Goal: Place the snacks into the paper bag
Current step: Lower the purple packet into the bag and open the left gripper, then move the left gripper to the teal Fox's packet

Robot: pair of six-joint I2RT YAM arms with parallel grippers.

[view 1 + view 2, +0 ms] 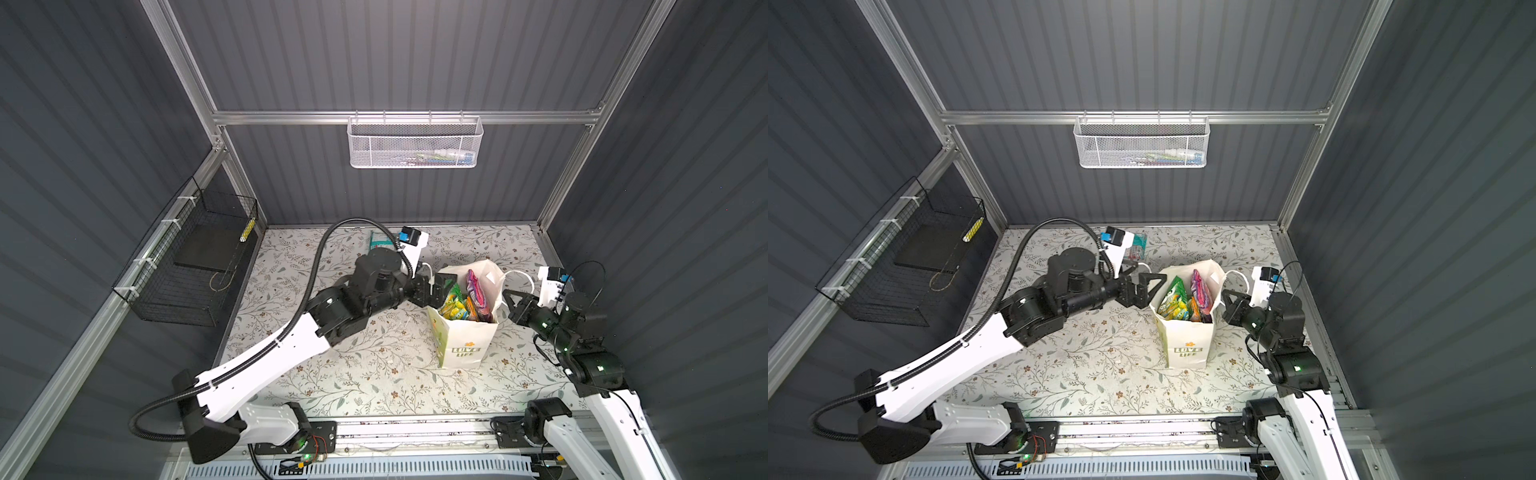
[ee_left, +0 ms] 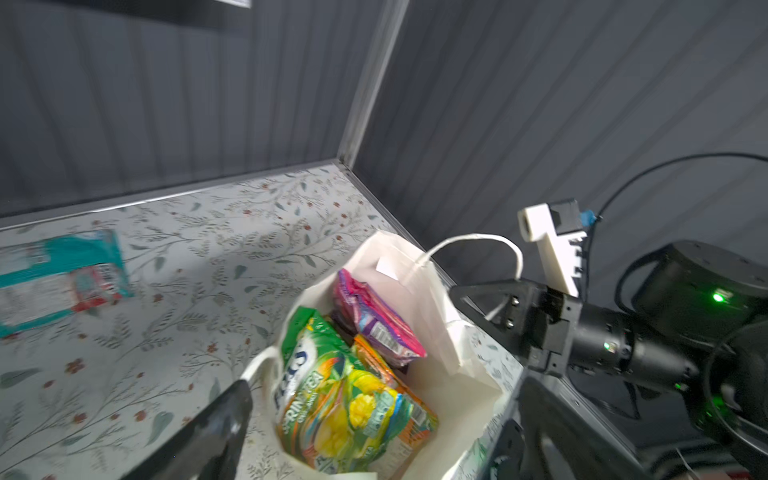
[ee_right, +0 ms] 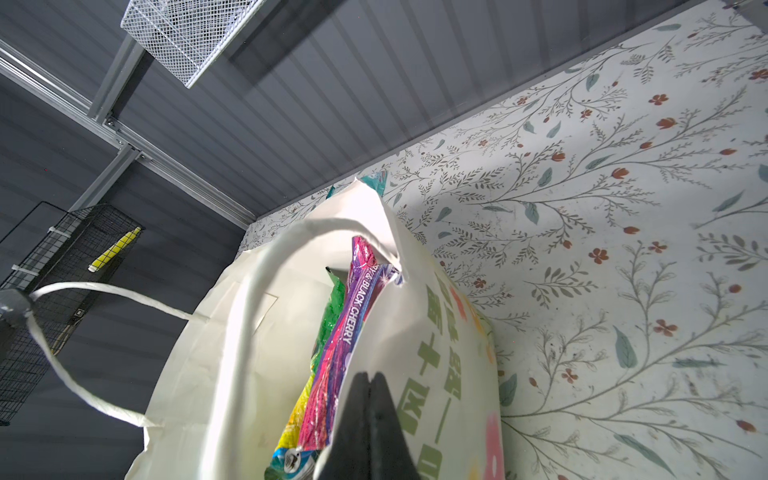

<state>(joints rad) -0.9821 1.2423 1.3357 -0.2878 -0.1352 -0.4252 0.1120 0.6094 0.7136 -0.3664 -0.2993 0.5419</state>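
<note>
My left gripper should keep moving with open fingers to the teal packet's end (image 1: 373, 240) toward the black wire basket, which is clear, until the fingers straddle that end.
The cream-white paper bag (image 1: 465, 345) (image 1: 1187, 345) stands upright on the floral table, mouth open. Inside it are several snacks: a green-and-yellow packet (image 2: 345, 395), an orange one (image 2: 374, 357) and a purple one (image 2: 374, 320) (image 3: 353, 324). One teal packet (image 1: 378, 240) (image 2: 58, 278) lies flat on the table at the back, behind my left arm. My left gripper (image 1: 432, 291) (image 2: 382, 399) is open at the bag's left rim, holding nothing. My right gripper (image 1: 508, 297) (image 3: 368, 378) is shut inside the loop of the bag's right handle.
A white mesh basket (image 1: 413, 143) hangs on the back wall rail. A black wire basket (image 1: 187, 266) is fixed to the left wall. Dark corrugated walls close in the table on three sides. The bag's cord handles (image 3: 83, 291) stand up and out from its sides.
</note>
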